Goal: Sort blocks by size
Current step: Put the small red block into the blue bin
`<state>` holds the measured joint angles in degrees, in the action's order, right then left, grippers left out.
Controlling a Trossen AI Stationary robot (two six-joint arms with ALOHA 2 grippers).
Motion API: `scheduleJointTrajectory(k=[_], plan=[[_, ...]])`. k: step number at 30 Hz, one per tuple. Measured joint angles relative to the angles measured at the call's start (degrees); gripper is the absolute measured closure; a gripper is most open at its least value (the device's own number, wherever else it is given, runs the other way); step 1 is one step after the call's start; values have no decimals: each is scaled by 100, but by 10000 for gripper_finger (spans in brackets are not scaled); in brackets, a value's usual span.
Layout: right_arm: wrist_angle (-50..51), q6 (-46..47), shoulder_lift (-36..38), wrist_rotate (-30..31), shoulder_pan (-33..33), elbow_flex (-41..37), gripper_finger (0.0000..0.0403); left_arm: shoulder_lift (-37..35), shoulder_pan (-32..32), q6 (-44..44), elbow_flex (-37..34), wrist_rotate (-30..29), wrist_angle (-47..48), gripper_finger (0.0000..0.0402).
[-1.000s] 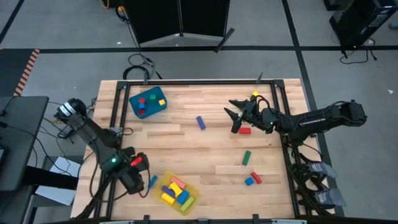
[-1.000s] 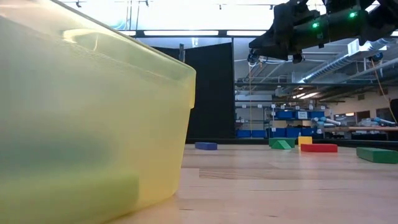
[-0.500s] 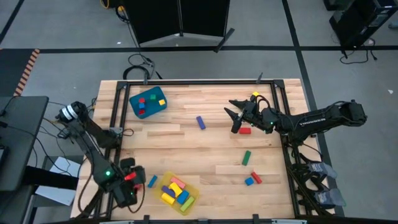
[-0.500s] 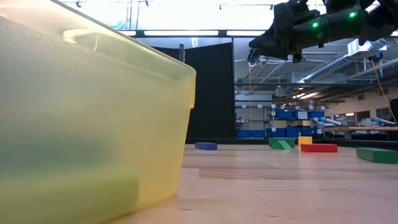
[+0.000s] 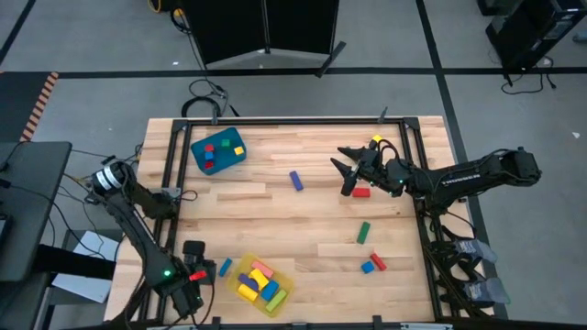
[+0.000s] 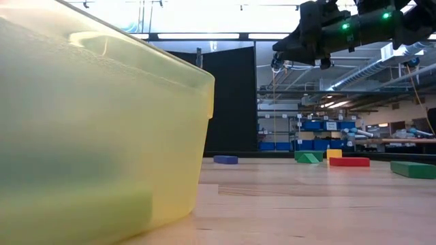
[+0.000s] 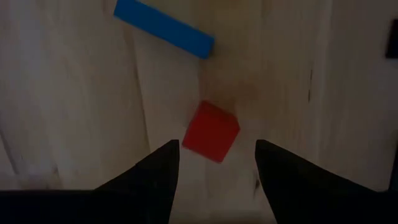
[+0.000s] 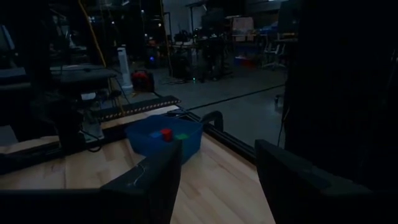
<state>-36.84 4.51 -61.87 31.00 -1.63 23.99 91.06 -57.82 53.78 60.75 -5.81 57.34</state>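
The red cube (image 7: 210,132) sits crooked to my left gripper's narrow opening, so I should open the fingers wider and turn before I lower them around the cube's sides (image 7: 231,144).
In the left wrist view a red cube (image 7: 210,132) lies flat on the wood, a blue bar (image 7: 165,28) beyond it. My left gripper (image 7: 216,148) points down over the cube, open, one finger on either side and clear of it. From above, my left gripper (image 5: 191,280) is at the near left and hides the cube; the blue bar (image 5: 225,267) lies beside it. My right gripper (image 5: 341,172) hangs open and level over the far right, holding nothing. Loose blocks lie on the table: purple-blue (image 5: 295,180), red (image 5: 360,192), green (image 5: 363,233).
A yellow tray (image 5: 282,298) with several bars sits at the near edge, right of my left gripper. A blue bin (image 5: 204,139) with cubes stands at the far left. A blue and a red block (image 5: 372,265) lie near right, a yellow one (image 5: 376,140) at the far right.
My left gripper has travelled toward the table's near edge and a little to the left, sinking lower and rolling about its own axis, its fingers still apart. The blue bar and the tray have stayed where they were.
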Motion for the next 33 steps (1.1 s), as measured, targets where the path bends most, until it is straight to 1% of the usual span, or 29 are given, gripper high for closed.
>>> scheduleJointTrajectory(k=[3,9,12,15,19,22,25,28,33], plan=[[0,2,0,-1,0,0,190,61,0,-124,0,-5,-123,182],[0,2,0,-4,0,0,190,108,4,-86,-2,60,-50,181],[2,2,0,-34,0,0,190,110,45,0,9,101,-32,173],[0,2,0,-61,0,0,190,110,85,-229,55,56,-84,167],[-90,5,0,-63,4,0,190,110,101,-233,52,-53,-46,167],[-84,40,-2,-66,11,0,190,110,101,-250,52,3,-17,161],[-85,46,-2,-66,17,0,190,110,101,-300,-14,224,-46,141],[-86,47,-2,-66,17,0,190,110,98,-364,-122,358,-45,109],[-85,46,-2,-66,41,0,190,110,111,-514,-220,252,-28,53]])
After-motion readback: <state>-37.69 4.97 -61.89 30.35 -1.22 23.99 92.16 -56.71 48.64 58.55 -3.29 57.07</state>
